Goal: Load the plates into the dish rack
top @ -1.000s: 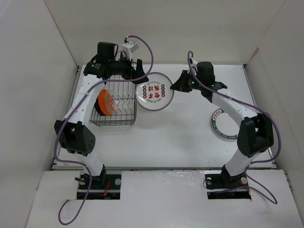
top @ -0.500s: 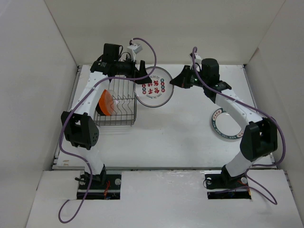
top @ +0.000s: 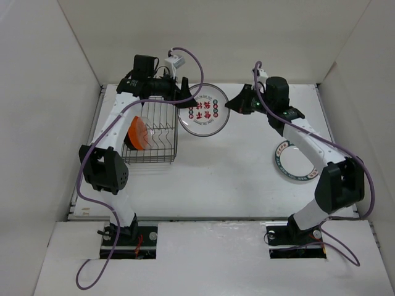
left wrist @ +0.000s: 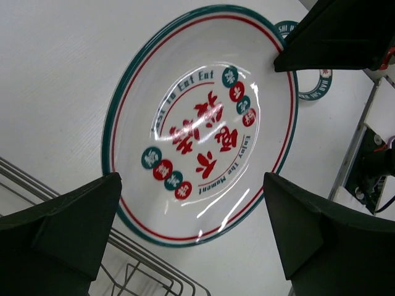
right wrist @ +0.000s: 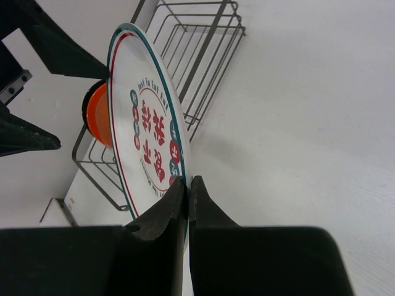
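My left gripper should take the plate's rack-side rim (top: 181, 115), because my right gripper is holding the white plate with red characters by its rim far from the dish rack (top: 226, 105).
The white plate with red characters (top: 205, 115) hangs tilted above the table, just right of the dish rack (top: 151, 140). My right gripper (top: 229, 106) is shut on its right rim; in the right wrist view the jaws (right wrist: 187, 185) pinch the plate (right wrist: 145, 135) edge. My left gripper (top: 188, 98) is open at the plate's left side, its fingers (left wrist: 68, 228) spread wide in front of the plate's printed face (left wrist: 200, 117) without touching it. An orange plate (top: 137, 132) stands in the rack's left end. The white plate with the green patterned rim (top: 295, 161) lies flat on the right.
The rack's wire corner (left wrist: 142, 265) lies close under my left gripper. White walls enclose the table at the back and both sides. The right arm's elbow hangs over the green-rimmed plate's right side.
The right gripper has raised and tilted the red-character plate and shifted it slightly right. The left gripper has barely moved at the plate's left rim, staying open.
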Tool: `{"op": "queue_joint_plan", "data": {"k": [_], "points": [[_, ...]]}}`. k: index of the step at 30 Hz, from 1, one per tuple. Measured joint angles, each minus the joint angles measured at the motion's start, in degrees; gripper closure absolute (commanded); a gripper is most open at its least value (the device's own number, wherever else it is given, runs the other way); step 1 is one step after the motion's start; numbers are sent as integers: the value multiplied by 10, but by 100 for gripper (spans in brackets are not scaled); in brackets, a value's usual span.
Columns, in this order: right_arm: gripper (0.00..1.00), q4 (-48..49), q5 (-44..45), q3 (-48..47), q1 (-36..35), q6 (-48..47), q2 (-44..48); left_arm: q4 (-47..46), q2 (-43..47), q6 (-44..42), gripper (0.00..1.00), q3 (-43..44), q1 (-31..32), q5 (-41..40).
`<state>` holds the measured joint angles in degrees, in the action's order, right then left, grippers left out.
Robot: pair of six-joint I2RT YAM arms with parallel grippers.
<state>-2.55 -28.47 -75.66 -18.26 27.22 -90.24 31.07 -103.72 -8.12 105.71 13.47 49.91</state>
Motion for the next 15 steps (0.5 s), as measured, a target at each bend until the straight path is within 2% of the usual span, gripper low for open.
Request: {"op": "queue_joint_plan", "data": {"k": [9, 15], "points": [[100, -9, 26, 12, 26, -4, 49, -16, 12, -3, 0, 0, -27, -28], [100, -9, -8, 12, 28, -7, 66, -27, 15, -1, 0, 0, -30, -32]]}}
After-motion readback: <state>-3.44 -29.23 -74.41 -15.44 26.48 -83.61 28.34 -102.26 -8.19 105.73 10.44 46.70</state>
